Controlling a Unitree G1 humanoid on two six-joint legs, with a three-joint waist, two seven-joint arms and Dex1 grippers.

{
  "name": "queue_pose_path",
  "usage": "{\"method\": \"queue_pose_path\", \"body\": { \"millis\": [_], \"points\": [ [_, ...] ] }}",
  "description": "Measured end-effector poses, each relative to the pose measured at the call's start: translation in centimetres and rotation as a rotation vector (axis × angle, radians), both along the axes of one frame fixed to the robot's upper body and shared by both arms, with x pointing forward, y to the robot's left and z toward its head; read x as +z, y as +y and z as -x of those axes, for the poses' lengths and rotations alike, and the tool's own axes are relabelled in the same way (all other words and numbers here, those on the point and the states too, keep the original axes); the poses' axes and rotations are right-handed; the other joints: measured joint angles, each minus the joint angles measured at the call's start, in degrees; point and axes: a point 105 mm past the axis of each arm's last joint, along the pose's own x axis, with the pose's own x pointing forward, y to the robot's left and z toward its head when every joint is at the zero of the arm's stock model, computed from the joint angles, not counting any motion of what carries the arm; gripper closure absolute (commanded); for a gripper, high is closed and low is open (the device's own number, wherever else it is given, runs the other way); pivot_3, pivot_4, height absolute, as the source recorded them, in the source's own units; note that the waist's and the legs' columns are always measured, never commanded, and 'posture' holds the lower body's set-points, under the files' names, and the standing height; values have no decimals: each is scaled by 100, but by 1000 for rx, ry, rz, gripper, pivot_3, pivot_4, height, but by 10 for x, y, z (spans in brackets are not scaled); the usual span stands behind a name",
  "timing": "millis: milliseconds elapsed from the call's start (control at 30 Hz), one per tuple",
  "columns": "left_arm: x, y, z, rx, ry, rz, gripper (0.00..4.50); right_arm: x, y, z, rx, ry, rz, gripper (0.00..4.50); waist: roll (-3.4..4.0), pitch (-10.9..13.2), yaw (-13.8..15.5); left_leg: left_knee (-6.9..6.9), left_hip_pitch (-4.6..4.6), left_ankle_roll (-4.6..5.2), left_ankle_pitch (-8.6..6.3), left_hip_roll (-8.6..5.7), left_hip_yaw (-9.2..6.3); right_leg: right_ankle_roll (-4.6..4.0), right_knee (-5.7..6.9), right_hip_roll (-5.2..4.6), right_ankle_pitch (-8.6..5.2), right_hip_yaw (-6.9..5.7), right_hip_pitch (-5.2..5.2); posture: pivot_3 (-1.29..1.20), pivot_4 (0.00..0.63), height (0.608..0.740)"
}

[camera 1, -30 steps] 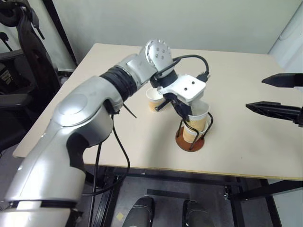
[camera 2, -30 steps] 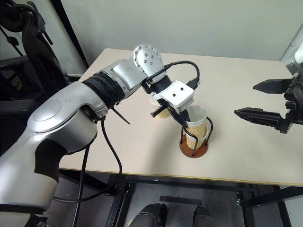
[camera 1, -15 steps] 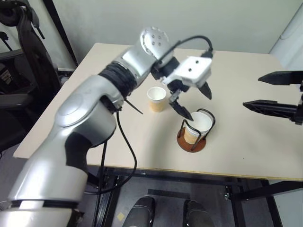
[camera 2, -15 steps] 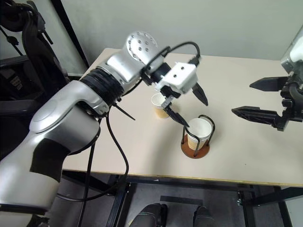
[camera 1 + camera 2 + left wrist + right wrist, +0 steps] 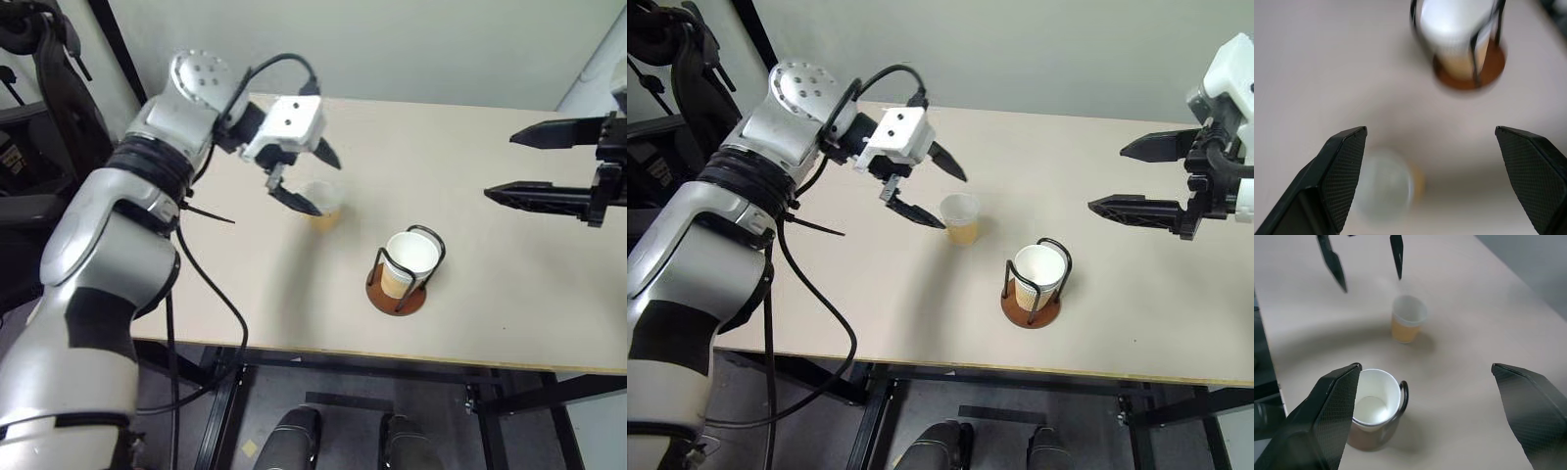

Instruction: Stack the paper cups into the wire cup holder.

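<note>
The loose cup's opening faces up toward my left gripper's open fingers, so I should keep lowering them until they straddle the loose cup's rim, then close.
The wire cup holder, a reddish-brown disc with black wire loops, stands near the table's front edge. A paper cup stands upright inside it, white inside showing. A loose paper cup stands upright on the table to the holder's left and a little farther back. My left gripper hovers open just above and left of that loose cup, with nothing between its fingers. The left wrist view shows the loose cup by one finger and the holder beyond. My right gripper hangs open and empty over the table's right side.
The beige table has bare room left of the cups and in front of them, up to its front edge. A dark chair stands beyond the table's left side. A wall runs behind the table.
My left gripper opened and let go of the cup in the holder. It then rose and swung left to above the loose cup. My right gripper drifted slightly inward.
</note>
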Motion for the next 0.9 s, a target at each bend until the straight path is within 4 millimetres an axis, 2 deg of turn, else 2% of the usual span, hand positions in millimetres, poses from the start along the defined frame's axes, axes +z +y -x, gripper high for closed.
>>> {"method": "queue_pose_path", "body": {
  "millis": [33,67,100,167,233,267,533,900],
  "points": [
    [-2,3,-3,12,-21,-20,16,-1,1,-1,4,5,2,0,0,0,3,-4,2,-25,16,-9,5,-2,0,1,-2,-7,0,0,150,740],
    [-4,3,-5,16,-38,-38,16,-1,1,-1,11,10,4,0,0,0,6,-2,-2,-25,16,-14,-10,0,1,-30,-6,16,1,0,150,740],
    [-7,4,-7,19,-59,-63,16,-1,3,-2,20,13,7,0,1,0,10,-9,-2,-22,21,-25,-9,-1,1,-12,-10,-1,0,0,150,740],
    [-15,4,-11,25,-89,-115,16,0,4,-2,32,16,12,0,1,0,9,-11,-4,-15,18,-42,-20,5,5,-57,-15,16,0,0,150,740],
    [-26,4,-16,36,-110,-170,16,2,5,-3,44,15,16,0,1,0,-12,-19,-4,-8,19,-60,5,4,5,-48,-17,-17,-7,0,150,740],
    [-28,3,-17,36,-120,-189,16,3,6,-3,48,16,18,0,1,0,-11,-11,-14,-7,17,-58,-5,9,3,-75,-19,3,-10,0,150,740],
    [-49,3,-32,70,-210,-324,16,5,11,-4,87,40,38,0,0,-1,-29,-10,-41,-4,13,-68,1,14,4,-68,-24,-14,-35,0,150,740],
    [-67,-6,-41,112,-229,-312,16,8,9,-5,85,55,64,0,0,-1,-28,-3,-50,-9,14,-63,3,9,15,-63,-19,-18,-51,0,150,740]
  ]
}}
